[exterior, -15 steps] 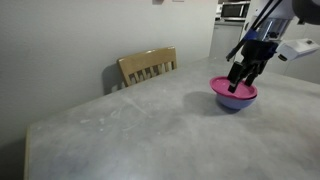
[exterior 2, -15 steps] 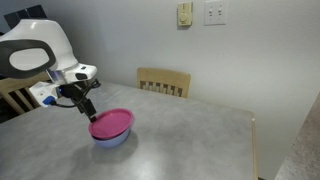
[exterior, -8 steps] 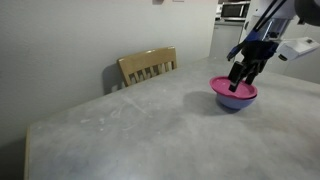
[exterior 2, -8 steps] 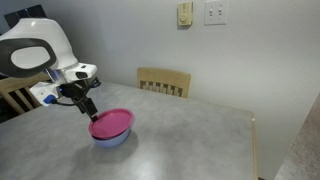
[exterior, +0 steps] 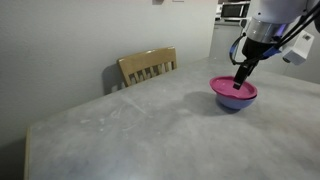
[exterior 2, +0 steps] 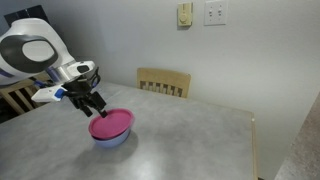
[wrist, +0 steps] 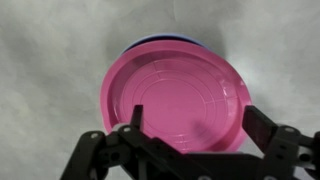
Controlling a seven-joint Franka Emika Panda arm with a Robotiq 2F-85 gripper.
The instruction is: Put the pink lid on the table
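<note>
The pink lid's rim (wrist: 246, 98) is almost under one finger of my gripper, so I should move outside that edge (wrist: 237, 133), then go down and pinch the lid's edge before I lift it.
The pink lid (exterior: 228, 86) (exterior 2: 112, 124) rests tilted on top of the lavender-blue bowl (exterior: 234, 102) (exterior 2: 110, 139), which stands on the grey stone-look table (exterior: 130, 130) (exterior 2: 190, 140). My gripper (exterior: 238, 84) (exterior 2: 97, 108) points down just above the lid's edge and is open and empty. In the wrist view the lid (wrist: 175, 80) fills the middle, with the bowl's blue rim (wrist: 160, 41) peeking out behind it. The gripper (wrist: 195, 115) straddles the lid's near edge: one finger over the lid, the other beside its rim.
A wooden chair (exterior: 148, 66) (exterior 2: 163, 82) stands at the table's far edge by the wall. A second chair back (exterior 2: 12, 95) shows behind the arm. The table's rounded edge (exterior 2: 252, 140) runs near the wall.
The wrist has turned and shifted over the lid, so the fingers now point down at the lid's edge. The lid and bowl have not moved.
</note>
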